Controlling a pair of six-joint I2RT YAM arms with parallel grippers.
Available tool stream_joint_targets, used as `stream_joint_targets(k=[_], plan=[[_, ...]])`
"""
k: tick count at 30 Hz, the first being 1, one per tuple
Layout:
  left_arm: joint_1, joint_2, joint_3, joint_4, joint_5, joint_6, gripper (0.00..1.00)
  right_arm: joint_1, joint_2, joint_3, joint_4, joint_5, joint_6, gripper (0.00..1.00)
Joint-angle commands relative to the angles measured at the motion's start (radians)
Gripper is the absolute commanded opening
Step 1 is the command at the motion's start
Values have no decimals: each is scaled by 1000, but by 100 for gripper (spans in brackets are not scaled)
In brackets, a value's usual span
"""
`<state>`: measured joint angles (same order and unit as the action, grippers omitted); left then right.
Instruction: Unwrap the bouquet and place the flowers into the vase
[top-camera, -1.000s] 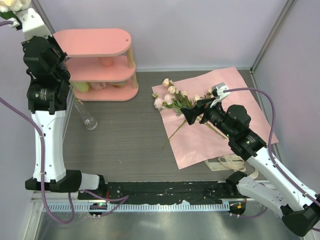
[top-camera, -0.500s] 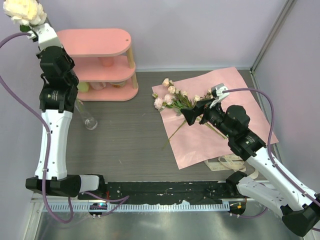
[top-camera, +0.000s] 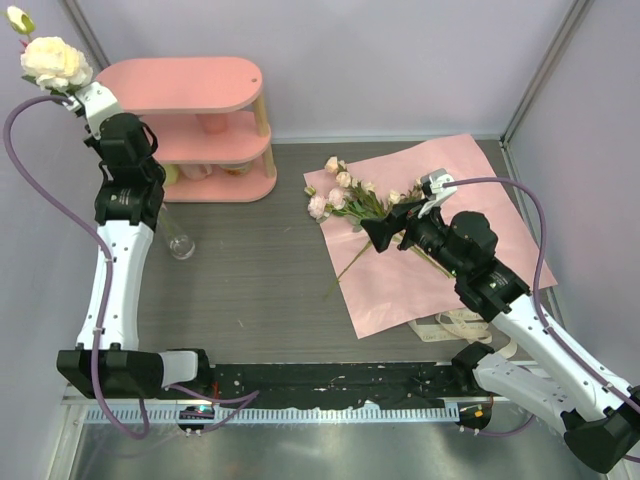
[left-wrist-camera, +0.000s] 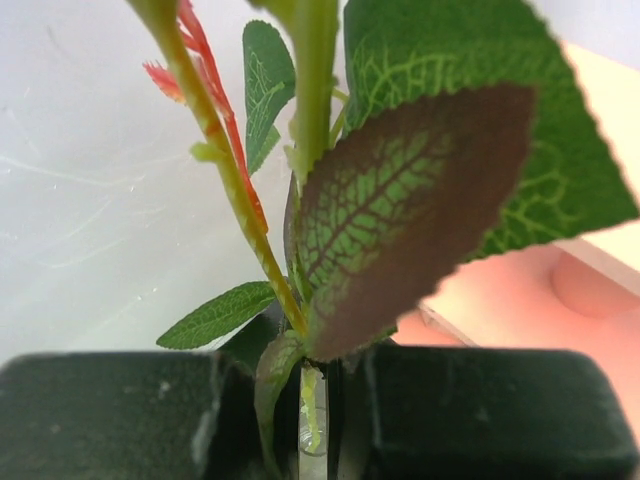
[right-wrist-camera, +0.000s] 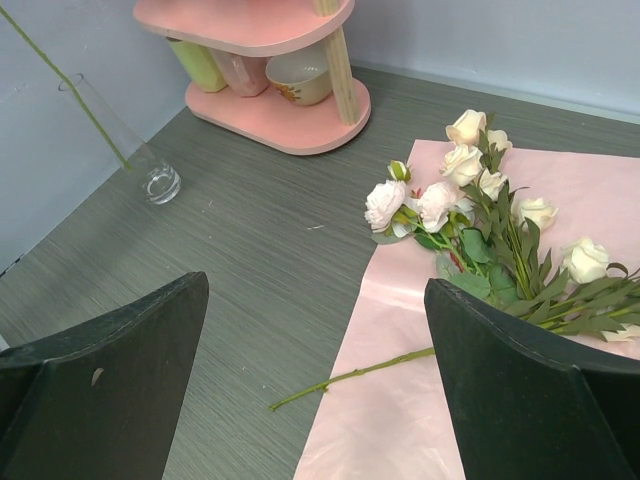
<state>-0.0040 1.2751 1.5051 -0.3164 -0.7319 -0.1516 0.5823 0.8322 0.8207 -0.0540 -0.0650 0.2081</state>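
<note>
I should now lower the cream rose with my left gripper, the green stem's tip (right-wrist-camera: 127, 165) deep inside the glass vase, until it meets the vase's base (right-wrist-camera: 161, 185), then release.
My left gripper (top-camera: 78, 90) is raised high at the back left, shut on the green stem (left-wrist-camera: 310, 405) of one cream rose (top-camera: 55, 62). Broad leaves (left-wrist-camera: 400, 220) fill the left wrist view. The thin stem (right-wrist-camera: 70, 95) runs down into the clear glass vase (top-camera: 180, 243), also seen as the vase (right-wrist-camera: 150, 172) in the right wrist view. The other flowers (top-camera: 345, 195) lie on the spread pink wrapping paper (top-camera: 390, 290). One bare stem (right-wrist-camera: 350, 375) lies across the paper's edge. My right gripper (top-camera: 385, 228) hovers open over the paper beside the flowers, holding nothing.
A pink three-tier shelf (top-camera: 200, 85) with cups (right-wrist-camera: 240, 72) stands at the back left, just behind the vase. A cream ribbon (top-camera: 465, 325) lies near the paper's front corner. Grey walls close in the left, back and right sides.
The left arm has swung so the held rose moved down and to the right in the top view. The right arm has not moved.
</note>
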Motion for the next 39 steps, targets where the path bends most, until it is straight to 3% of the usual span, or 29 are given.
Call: stream_joint_targets(k=[1,11,15,26,35,39], plan=[[38,-43,-37,79,-47,-65,0,1,4,0,48,1,-7,96],[53,-43,-111,91,-43,-103,0,1,8,-3,48,-1,-6,95],[55,-37,-129,88,-41,-105,8,1,7,-5,49,-2,-6,95],[55,-26,-160,74,-35,-120,9,1,7,-8,49,-6,-4,95],[56,-43,-189,54,-21,-132,21,2,5,-6,48,-4,-3,95],[56,-62,-195,50,-8,-134,46,1,13,4,48,8,10,95]])
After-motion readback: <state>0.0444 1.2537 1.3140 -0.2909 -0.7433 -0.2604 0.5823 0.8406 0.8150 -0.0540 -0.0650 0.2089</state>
